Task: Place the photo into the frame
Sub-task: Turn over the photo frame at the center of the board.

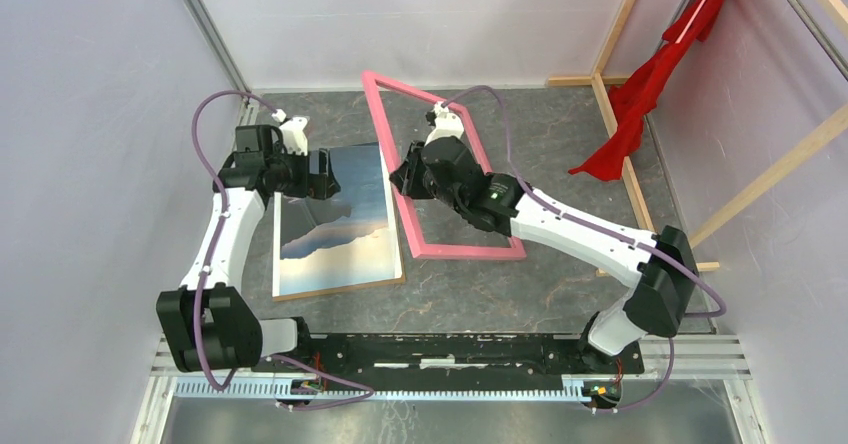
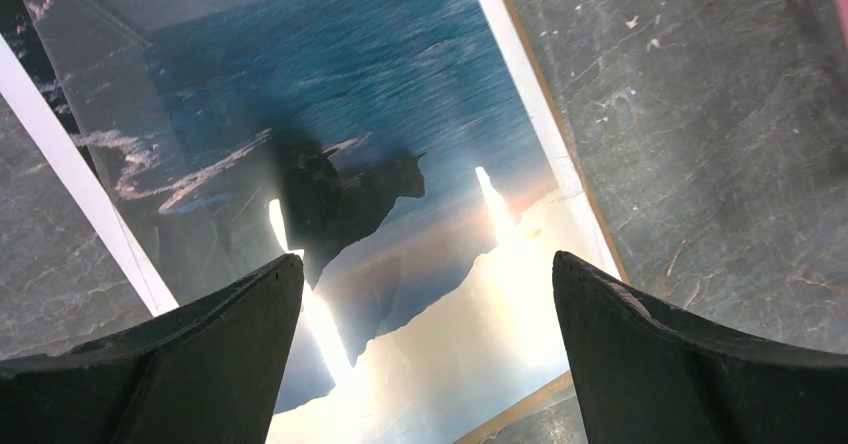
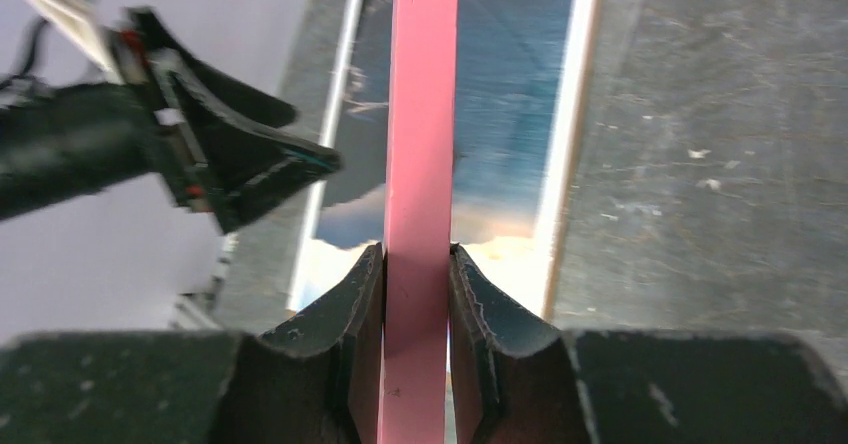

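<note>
The pink frame's raised long bar (image 1: 408, 214) faces toward my open left gripper. My right gripper goes on tipping the frame upright until that bar (image 1: 381, 126) is right beside my left gripper, and will then open to take a new grip on the frame.
The photo (image 1: 335, 234), a seascape print, lies face up on the dark table (image 1: 560, 144) left of centre. Beside it on the right is the bright pink frame (image 1: 470, 251), standing at an angle. My right gripper (image 1: 403, 177) is shut on the frame's left long rail. In the right wrist view both fingers press the pink rail (image 3: 420, 114) at my right gripper (image 3: 416, 264), with the photo (image 3: 510, 84) behind it. My left gripper (image 1: 330, 176) hangs open over the photo's far end. In its wrist view the left gripper (image 2: 428, 274) holds nothing above the photo (image 2: 380, 114).
A red cloth (image 1: 650, 94) hangs at the back right by bare wooden beams (image 1: 615, 114). Pale walls close in the left and back sides. A metal rail (image 1: 450, 364) with the arm bases runs along the near edge.
</note>
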Robot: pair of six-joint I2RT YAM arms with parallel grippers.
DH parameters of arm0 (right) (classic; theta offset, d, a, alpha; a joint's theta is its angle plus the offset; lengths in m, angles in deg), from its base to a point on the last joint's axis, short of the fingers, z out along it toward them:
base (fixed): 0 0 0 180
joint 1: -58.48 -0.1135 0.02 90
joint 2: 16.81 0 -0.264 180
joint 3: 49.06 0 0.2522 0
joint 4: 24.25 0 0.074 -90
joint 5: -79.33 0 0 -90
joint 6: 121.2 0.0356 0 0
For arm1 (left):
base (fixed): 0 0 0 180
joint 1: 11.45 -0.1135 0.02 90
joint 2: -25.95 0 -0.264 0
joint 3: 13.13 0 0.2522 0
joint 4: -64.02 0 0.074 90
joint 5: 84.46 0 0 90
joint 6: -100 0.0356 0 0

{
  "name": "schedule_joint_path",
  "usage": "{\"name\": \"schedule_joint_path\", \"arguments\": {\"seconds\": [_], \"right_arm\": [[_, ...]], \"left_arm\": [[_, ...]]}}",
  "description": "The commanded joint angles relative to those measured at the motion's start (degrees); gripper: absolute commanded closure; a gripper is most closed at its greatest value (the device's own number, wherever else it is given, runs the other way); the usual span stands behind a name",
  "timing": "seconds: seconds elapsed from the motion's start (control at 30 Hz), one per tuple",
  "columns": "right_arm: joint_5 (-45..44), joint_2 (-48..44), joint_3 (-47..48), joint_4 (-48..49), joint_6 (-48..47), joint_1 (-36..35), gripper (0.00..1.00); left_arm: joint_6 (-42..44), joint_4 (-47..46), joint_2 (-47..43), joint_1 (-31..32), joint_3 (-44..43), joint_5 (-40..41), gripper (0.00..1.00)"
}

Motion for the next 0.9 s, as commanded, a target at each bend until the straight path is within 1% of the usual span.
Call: {"name": "schedule_joint_path", "arguments": {"seconds": [0.0, 0.13, 0.2, 0.27, 0.43, 0.6, 0.8, 0.83, 0.87], "right_arm": [[3.98, -3.90, 5.79, 2.20, 5.79, 0.58, 1.00], [11.39, -4.90, 3.25, 5.79, 12.12, 2.81, 1.00], [15.15, -5.72, 0.19, 9.79, 15.97, 3.68, 1.00], [18.78, -6.33, -2.61, 13.52, 19.26, 4.82, 1.00], [26.26, -6.55, -6.81, 23.00, 25.28, 7.03, 1.00], [30.13, -6.49, -6.47, 25.73, 28.88, 8.75, 1.00], [33.18, -5.97, -4.70, 25.40, 29.86, 9.83, 1.00], [33.76, -5.72, -4.85, 25.28, 30.11, 10.00, 0.96], [34.51, -5.41, -5.15, 25.25, 30.56, 10.31, 0.90]], "left_arm": [[1.18, 0.40, -2.46, 0.62, -3.98, -3.92, 0.00], [-1.74, -1.16, -3.13, 1.47, -6.53, -4.55, 0.00], [-2.73, -2.46, -3.32, 2.34, -7.39, -4.50, 0.00], [-3.28, -3.65, -3.07, 3.54, -8.15, -2.77, 0.00], [-4.83, -5.67, -0.20, 9.72, -10.22, 3.75, 0.00], [-7.76, -9.85, 1.76, 13.84, -11.89, 7.63, 0.00], [-12.23, -15.13, 3.43, 15.53, -14.53, 10.23, 0.00], [-12.71, -15.47, 3.55, 15.80, -14.82, 10.40, 0.00], [-12.98, -16.06, 3.67, 16.12, -15.03, 10.39, 0.00]]}}
